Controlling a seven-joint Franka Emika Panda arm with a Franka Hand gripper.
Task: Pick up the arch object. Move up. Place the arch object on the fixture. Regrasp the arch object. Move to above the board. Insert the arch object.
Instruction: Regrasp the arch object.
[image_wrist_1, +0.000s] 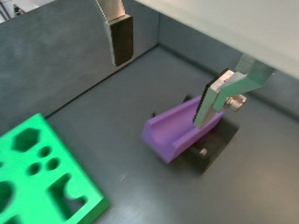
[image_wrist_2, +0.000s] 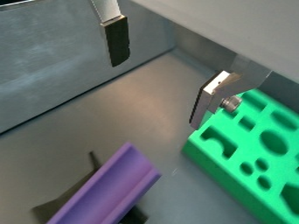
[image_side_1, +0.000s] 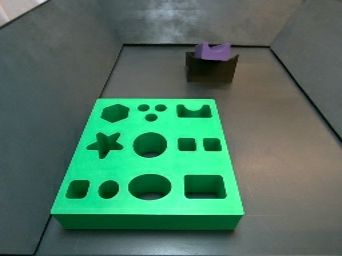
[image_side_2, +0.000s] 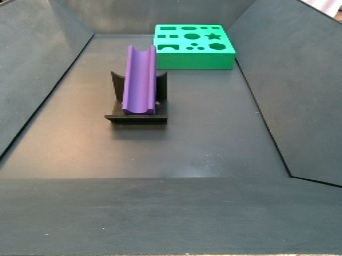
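Note:
The fixture's notch (image_side_1: 213, 61) is open at the top, so the purple arch object (image_side_1: 213, 51) will come loose and leave the fixture behind when the gripper lifts it.
The purple arch object (image_side_2: 138, 78) lies in the notch of the dark fixture (image_side_2: 138, 114), groove up, and sticks out past one of its ends. It also shows in a side view (image_side_1: 214, 49) on the fixture (image_side_1: 210, 67) at the back. In both wrist views my gripper (image_wrist_1: 165, 80) (image_wrist_2: 160, 80) hangs open and empty above the floor, beside the arch object (image_wrist_1: 176, 131) (image_wrist_2: 111, 188) and apart from it. One finger (image_wrist_1: 121, 44) stands far from the piece. The gripper is out of both side views.
The green board (image_side_1: 147, 217) with its shaped cut-outs lies on the dark floor in front of the fixture; it also shows in the other views (image_side_2: 194, 62) (image_wrist_1: 87, 206) (image_wrist_2: 222, 150). Dark grey walls close in the floor on all sides.

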